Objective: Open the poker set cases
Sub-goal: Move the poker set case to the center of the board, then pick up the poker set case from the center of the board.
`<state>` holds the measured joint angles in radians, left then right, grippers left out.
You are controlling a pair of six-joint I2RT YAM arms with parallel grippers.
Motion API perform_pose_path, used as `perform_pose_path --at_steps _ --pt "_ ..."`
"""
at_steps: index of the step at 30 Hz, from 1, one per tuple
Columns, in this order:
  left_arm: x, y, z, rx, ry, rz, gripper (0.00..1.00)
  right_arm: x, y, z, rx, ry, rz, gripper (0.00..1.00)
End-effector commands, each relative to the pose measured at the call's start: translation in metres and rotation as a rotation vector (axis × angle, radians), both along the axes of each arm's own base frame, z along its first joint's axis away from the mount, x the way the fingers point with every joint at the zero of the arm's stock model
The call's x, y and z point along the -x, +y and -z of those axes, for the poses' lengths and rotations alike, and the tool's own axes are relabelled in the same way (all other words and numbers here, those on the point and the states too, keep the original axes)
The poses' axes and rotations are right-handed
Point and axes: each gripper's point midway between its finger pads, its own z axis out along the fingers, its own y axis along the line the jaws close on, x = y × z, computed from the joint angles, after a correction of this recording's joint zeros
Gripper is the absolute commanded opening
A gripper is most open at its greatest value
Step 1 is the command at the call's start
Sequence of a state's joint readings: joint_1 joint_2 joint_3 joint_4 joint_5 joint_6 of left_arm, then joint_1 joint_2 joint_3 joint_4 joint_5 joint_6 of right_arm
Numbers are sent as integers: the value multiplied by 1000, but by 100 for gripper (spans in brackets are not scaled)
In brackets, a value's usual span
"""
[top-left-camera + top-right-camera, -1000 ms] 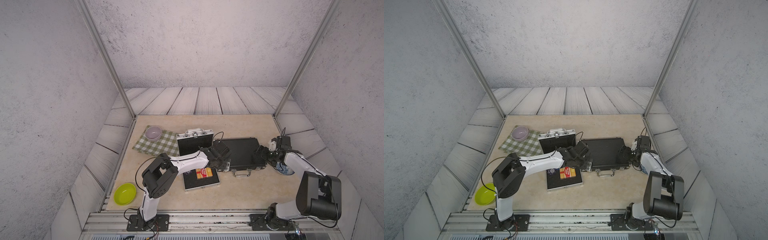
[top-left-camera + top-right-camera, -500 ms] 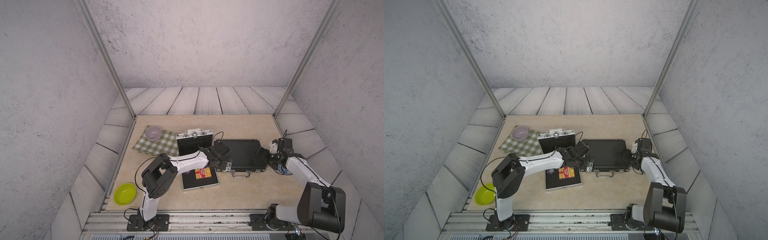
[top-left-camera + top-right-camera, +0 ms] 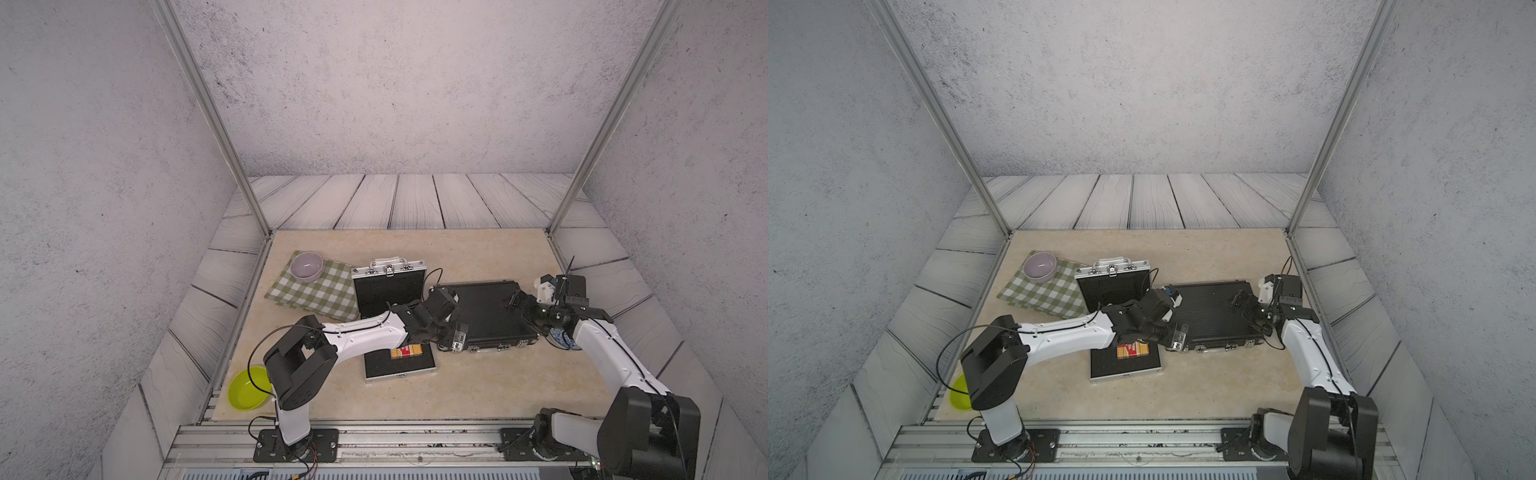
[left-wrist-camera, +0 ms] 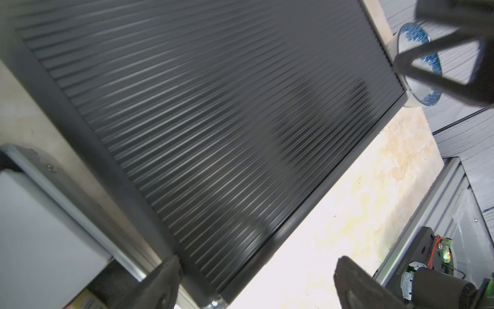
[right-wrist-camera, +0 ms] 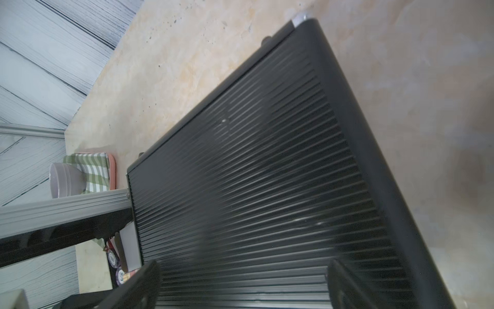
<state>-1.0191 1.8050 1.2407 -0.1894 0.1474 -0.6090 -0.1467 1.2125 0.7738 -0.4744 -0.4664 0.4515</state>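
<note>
My right gripper hangs over the lid, behind the front latches [image 3: 504, 347], so my left gripper should steady the lid [image 3: 475, 308] while my right gripper comes to the latches.
The black poker set case [image 3: 486, 311] [image 3: 1212, 309] lies flat with its ribbed lid on top and its latches along the front edge. My left gripper [image 3: 453, 334] [image 4: 256, 283] is open at its front left corner, which shows between the fingers [image 4: 160, 283]. My right gripper [image 3: 519, 305] [image 5: 240, 286] hangs open over the lid's right end with nothing held. The silver case stands open, its lid [image 3: 388, 286] upright and its base [image 3: 399, 365] flat on the table with a card box in it.
A blue-patterned bowl [image 3: 563, 338] sits under my right forearm by the case's right end. A purple bowl [image 3: 306, 266] rests on a green checked cloth [image 3: 316, 295] at the back left. A lime bowl [image 3: 249, 388] lies near the left arm's base.
My right arm's elbow has swung out toward the front right. Both grippers have stayed at the ends of the black case, which has barely shifted.
</note>
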Motion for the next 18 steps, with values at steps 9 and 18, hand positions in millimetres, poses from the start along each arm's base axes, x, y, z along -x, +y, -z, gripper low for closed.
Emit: perform_pose_path --at_steps 9,18 --pt "-13 8 -7 -18 -58 -35 93 49 7 -1 -26 30 44 79" --pt "-23 3 -34 -2 -258 55 78 93 22 31 -108 92 69 70"
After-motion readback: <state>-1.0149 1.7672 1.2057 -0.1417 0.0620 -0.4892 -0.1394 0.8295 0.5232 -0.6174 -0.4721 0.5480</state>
